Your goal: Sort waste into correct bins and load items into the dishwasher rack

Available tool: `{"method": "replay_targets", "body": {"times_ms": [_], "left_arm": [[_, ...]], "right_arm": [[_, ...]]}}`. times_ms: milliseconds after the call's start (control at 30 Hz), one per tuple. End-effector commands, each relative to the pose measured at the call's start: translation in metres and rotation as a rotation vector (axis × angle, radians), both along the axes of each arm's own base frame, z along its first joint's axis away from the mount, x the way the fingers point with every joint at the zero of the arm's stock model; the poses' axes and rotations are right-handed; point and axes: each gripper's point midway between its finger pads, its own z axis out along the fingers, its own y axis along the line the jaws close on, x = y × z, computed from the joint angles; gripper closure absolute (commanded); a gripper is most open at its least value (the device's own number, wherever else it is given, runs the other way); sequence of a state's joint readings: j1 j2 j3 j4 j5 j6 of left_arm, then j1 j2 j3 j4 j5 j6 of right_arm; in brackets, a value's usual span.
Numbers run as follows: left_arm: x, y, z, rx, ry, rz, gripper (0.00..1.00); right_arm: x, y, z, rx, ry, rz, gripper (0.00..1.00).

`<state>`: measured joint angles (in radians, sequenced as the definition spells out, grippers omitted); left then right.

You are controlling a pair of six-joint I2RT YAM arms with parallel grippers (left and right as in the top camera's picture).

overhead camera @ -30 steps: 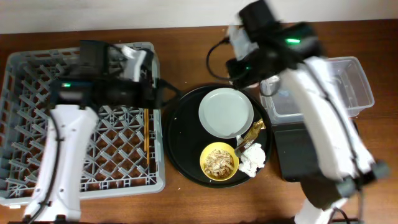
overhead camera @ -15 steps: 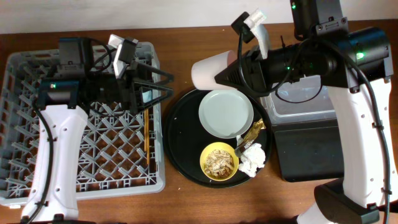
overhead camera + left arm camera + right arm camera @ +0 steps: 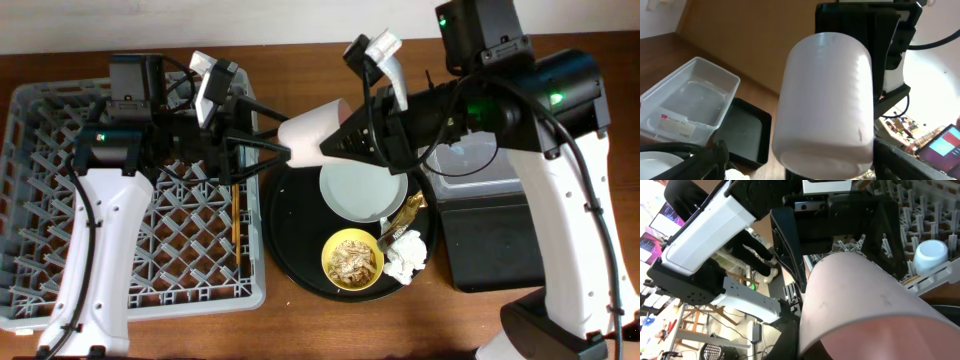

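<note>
The pink cup's rim (image 3: 341,122) is in my right gripper short of the rack, so my left gripper should take the pink cup's base (image 3: 288,143) and load it beside the blue cup.
My right gripper (image 3: 350,135) is shut on the pink cup (image 3: 312,135), holding it sideways in the air over the gap between the grey dishwasher rack (image 3: 60,200) and the round black tray (image 3: 290,230). My left gripper (image 3: 268,152) is open, its fingers on either side of the cup's base (image 3: 825,100). Two chopsticks (image 3: 236,215) lie in the rack. The blue cup (image 3: 931,255) sits at the rack's edge. The pale plate (image 3: 362,185), the yellow bowl (image 3: 352,258) of scraps, the white napkin (image 3: 405,255) and the gold wrapper (image 3: 408,210) are on the round tray.
The clear tub (image 3: 690,100) and the shallow black tray (image 3: 490,245) stand at the right, partly under my right arm. The wooden table (image 3: 300,320) shows along the front edge.
My right arm has swung left with the pink cup to meet the left gripper. My left gripper has moved right past the rack's edge, its open fingers now around the cup's base.
</note>
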<state>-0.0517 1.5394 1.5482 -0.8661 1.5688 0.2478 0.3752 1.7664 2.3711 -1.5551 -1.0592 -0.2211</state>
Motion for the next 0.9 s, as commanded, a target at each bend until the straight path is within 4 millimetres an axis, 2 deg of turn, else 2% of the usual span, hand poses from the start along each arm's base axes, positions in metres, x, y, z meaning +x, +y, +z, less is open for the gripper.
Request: {"method": "replay_targets", "body": {"times_ms": [0,100,233,500,600,667,700,733,867], "left_arm": [[-0.001,-0.003,-0.001,-0.003,0.013,-0.012,0.18],[-0.010,-0.011,0.001,-0.003,0.014,-0.043,0.25],[-0.023,-0.017,0.010,-0.005,-0.016,-0.067,0.26],[-0.047,-0.014,0.032,-0.012,-0.105,-0.067,0.26],[-0.055,-0.014,0.039,-0.015,-0.134,-0.067,0.37],[-0.057,-0.013,0.040,-0.015,-0.140,-0.067,0.50],[-0.057,-0.013,0.040,-0.015,-0.140,-0.067,0.55],[-0.056,-0.013,0.040,-0.013,-0.140,-0.064,0.56],[-0.045,-0.012,0.031,0.039,-0.142,-0.005,0.56]], "right_arm": [[-0.011,0.008,0.009,0.039,-0.029,0.054,0.96],[-0.007,0.010,0.013,0.055,-0.069,0.054,0.96],[-0.007,0.012,0.013,0.057,-0.074,0.059,0.96],[-0.010,0.014,0.013,0.057,-0.072,0.070,0.96],[-0.010,0.015,0.013,0.057,-0.072,0.071,0.96],[-0.010,0.015,0.013,0.057,-0.073,0.071,0.92],[-0.010,0.014,0.013,0.058,-0.074,0.070,0.88],[-0.008,0.013,0.013,0.058,-0.075,0.063,0.82],[0.003,0.002,0.013,0.056,-0.075,0.021,0.71]]}}
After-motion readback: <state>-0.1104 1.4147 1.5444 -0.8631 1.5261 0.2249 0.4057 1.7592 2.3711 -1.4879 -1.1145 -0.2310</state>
